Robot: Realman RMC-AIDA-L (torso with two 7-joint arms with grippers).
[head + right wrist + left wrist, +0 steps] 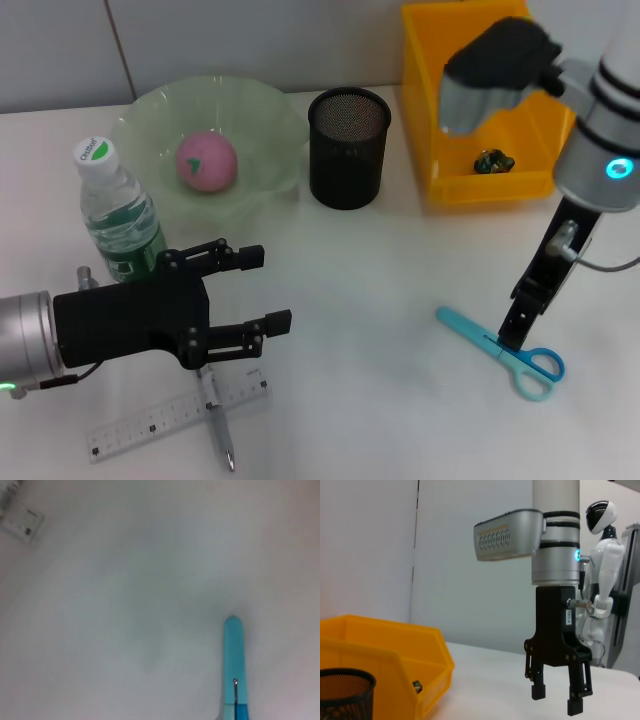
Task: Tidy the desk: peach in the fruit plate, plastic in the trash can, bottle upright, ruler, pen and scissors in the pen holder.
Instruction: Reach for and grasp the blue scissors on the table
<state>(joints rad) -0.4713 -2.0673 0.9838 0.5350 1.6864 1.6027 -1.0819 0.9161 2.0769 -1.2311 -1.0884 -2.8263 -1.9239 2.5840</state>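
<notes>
The right gripper's open fingers are across the narrow way of the blue scissors [463, 324], so the robot should keep moving down until they are on both sides of the middle [492, 343], then close them.
The pink peach [207, 160] lies in the green fruit plate [260, 110]. The bottle [115, 210] stands upright beside it. Crumpled plastic [494, 160] sits in the yellow trash can [430, 120]. The black mesh pen holder [348, 147] looks empty. The clear ruler [150, 425] and the pen [217, 420] lie crossed near the front edge, just below my open left gripper [275, 288]. My right gripper [515, 335] points straight down over the blue scissors [500, 350], its fingers apart in the left wrist view [556, 701]. The scissors' closed blades [233, 670] show in the right wrist view.
The trash can [380, 655] and the pen holder [345, 695] also show in the left wrist view, with a white humanoid figure [602, 570] behind the table. Bare white tabletop [380, 290] lies between the two grippers.
</notes>
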